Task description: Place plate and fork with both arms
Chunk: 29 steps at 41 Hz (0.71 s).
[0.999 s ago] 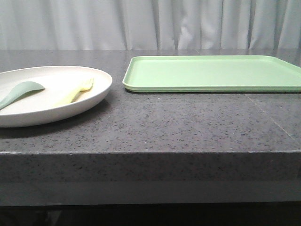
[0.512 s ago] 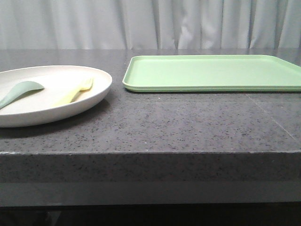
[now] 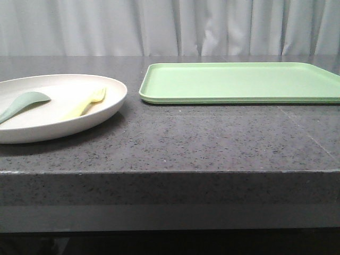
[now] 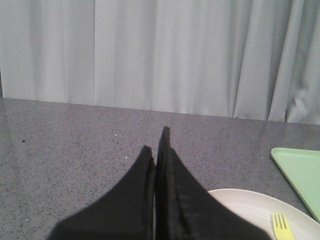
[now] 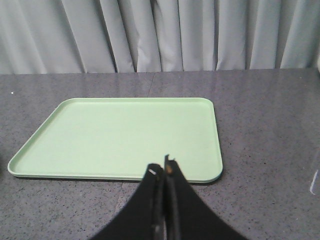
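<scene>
The plate is next to my left gripper and far from my right gripper at the tray, so my left gripper should move the plate onto the tray.
The cream-white plate lies on the dark stone table at the left of the front view. The pale yellow fork lies in it, tines toward the back. The plate's rim and the fork's tines also show in the left wrist view. My left gripper is shut and empty, held above the table beside the plate. My right gripper is shut and empty, held high above the table. Neither gripper shows in the front view.
A pale grey-green spoon lies in the plate's left part. The flat light-green tray lies at the back right of the table. Grey curtains hang behind the table. The table's front edge runs across the front view.
</scene>
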Available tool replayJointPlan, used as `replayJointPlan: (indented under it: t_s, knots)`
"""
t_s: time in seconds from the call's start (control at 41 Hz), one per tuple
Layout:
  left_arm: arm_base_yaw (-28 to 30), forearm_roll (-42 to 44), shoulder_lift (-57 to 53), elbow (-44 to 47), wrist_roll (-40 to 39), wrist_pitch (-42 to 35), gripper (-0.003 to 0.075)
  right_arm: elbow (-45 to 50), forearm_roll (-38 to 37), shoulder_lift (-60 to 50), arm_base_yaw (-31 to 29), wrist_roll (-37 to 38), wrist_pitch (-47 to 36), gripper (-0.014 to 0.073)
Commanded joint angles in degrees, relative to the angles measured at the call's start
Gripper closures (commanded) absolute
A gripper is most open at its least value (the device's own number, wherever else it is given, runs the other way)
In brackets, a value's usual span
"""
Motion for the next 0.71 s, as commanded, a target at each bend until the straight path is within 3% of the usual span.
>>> replayJointPlan:
  t_s: [0.0,0.171,0.244,0.292,0.39,0.487,0.536,0.682]
  knots:
    - [-0.07,-0.09,1.74,-2.25,-0.52,-3.94,0.0738,-2.62,0.16,2.90,-0.01,-0.52,-4.42,0.0702]
    - [-0.07,-0.55,1.84,-2.25,-0.52,-3.83,0.0730,-2.62,0.16,3.40,-0.01,-0.52,-4.31,0.0664]
    - [-0.07,-0.55,1.84,-2.25,-0.52,-3.83,0.0653,-2.62,0.16,3.40,-0.01,-0.52,-4.31,0.0575]
    - [-0.07,-0.55,1.84,-2.25,-0.52,-3.94,0.0556,-2.62,0.16,3.40,-0.01,-0.52,-4.50,0.0480]
    - [-0.07,-0.55,1.84,-2.25,-0.52,-4.67,0.0261,-2.62,0.16,3.40,-0.01,-0.52,-4.93,0.0249]
    - [-0.07,-0.93,1.84,-2.25,-0.52,-5.62,0.0084,-2.62,0.16,3.40,-0.01,-0.52,-5.47,0.0097]
    - [-0.07,-2.87,1.84,-2.25,-0.52,-5.62,0.0055,-2.62,0.16,3.40,-0.01,-0.52,-5.62,0.0067]
    - [-0.07,-4.77,4.90,-3.45,-0.52,-5.03,0.0081,-2.62,0.16,3.40,-0.01,-0.52,-5.76,0.0062]
